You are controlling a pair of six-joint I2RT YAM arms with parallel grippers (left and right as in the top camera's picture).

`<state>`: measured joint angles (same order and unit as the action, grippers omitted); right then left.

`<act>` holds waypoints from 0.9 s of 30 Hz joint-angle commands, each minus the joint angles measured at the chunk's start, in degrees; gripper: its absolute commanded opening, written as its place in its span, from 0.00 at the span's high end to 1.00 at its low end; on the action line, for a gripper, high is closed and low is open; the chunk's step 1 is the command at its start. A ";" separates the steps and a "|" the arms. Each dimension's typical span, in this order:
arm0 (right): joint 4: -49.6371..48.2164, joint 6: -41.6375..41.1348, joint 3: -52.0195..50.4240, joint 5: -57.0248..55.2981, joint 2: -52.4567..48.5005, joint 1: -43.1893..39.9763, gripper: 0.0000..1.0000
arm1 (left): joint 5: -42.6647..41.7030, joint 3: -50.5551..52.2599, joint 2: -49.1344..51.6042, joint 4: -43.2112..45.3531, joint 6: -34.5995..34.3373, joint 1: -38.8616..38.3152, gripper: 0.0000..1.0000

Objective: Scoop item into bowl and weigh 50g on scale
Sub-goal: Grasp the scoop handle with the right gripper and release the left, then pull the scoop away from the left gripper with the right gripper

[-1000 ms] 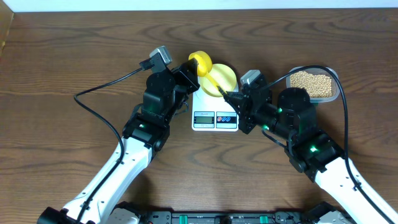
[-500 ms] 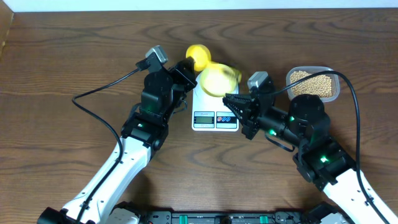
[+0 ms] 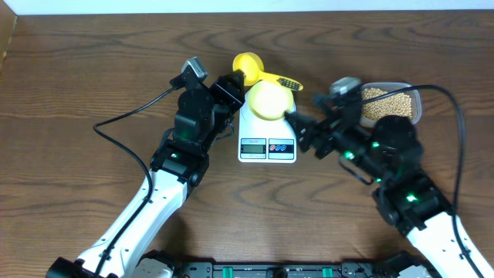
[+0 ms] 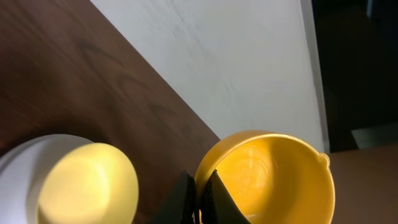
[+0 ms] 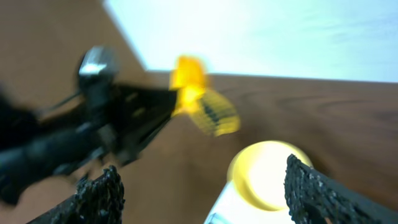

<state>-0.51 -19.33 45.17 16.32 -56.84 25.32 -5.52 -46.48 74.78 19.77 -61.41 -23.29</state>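
My left gripper is holding the scoop cup's rim, far from the beans. My right gripper should take hold of the scoop's free handle before it starts to scoop.
The pale yellow bowl stands on the white scale; in the left wrist view the bowl shows a bare inside. The bright yellow scoop lies behind the scale, handle pointing right. My left gripper is shut on the scoop cup's rim. My right gripper stands open just right of the scale, nothing between its fingers; this blurred view shows the bowl and the scoop ahead. The beans fill a clear tub at the right.
The clear plastic tub sits behind my right arm, close to its wrist. The left arm reaches across the scale's left side. A white wall edge runs along the table's far side.
My right gripper let go of the scoop's handle, opened wide and drew back to the right. The scoop swung from over the bowl to behind the scale, still held at its cup by my left gripper.
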 commanded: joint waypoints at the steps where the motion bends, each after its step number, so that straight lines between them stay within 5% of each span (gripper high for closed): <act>1: -0.09 -7.04 0.83 -2.36 1.38 -4.98 0.19 | -3.76 -0.15 -0.44 0.68 -2.95 0.24 0.93; 6: -0.33 -9.81 4.87 11.67 0.02 -10.75 0.24 | -6.14 -0.15 -0.44 0.66 -4.85 0.24 0.93; 13: -0.11 -15.80 12.57 30.12 -7.76 -10.23 0.16 | -7.37 -0.15 -0.42 0.87 -7.69 0.24 0.93; 18: 0.00 -23.41 12.90 30.73 -12.02 -9.42 0.11 | -7.56 -0.15 -0.42 0.87 -7.69 0.24 0.93; 27: 1.66 -23.47 12.90 26.01 -12.94 -7.98 0.04 | -7.58 -0.15 -0.42 0.70 -7.69 0.22 0.93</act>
<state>0.67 -41.91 57.19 44.21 -69.91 16.86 -12.16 -46.48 74.78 20.45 -69.04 -23.29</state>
